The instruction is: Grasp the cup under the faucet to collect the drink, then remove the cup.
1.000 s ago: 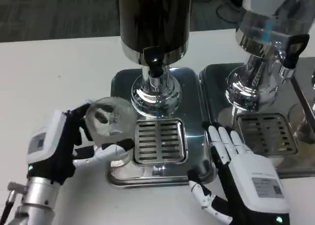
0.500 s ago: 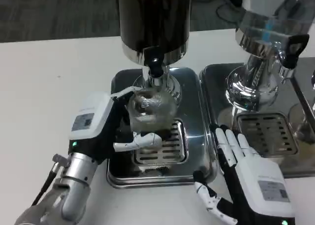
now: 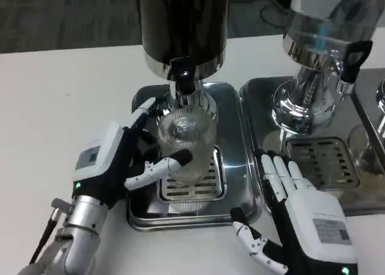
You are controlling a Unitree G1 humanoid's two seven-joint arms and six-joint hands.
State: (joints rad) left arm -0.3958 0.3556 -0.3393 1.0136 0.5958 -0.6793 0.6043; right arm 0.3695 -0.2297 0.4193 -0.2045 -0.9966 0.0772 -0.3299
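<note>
Dark liquid can be seen through the dispenser (image 3: 183, 25) above the faucet, so the clear ribbed cup (image 3: 187, 145) will have dark brown drink in it below its rim when the robot takes it away.
A clear ribbed cup (image 3: 185, 144) stands upright on the drip grate (image 3: 191, 182) of the dark dispenser (image 3: 183, 28), right beneath its black faucet (image 3: 183, 81). My left hand (image 3: 123, 157) grips the cup from its left side, thumb across the front and fingers behind it. My right hand (image 3: 298, 212) is held open above the table at the right edge of the steel tray (image 3: 240, 185), holding nothing. No liquid is visible in the cup.
A second, silver dispenser (image 3: 319, 40) with a black tap handle (image 3: 352, 58) stands on its own tray and grate (image 3: 322, 160) to the right. White table extends to the left and front.
My left hand has carried the cup from the tray's left edge to the grate under the faucet and set it upright. The right hand has barely shifted. The camera view has nudged slightly.
</note>
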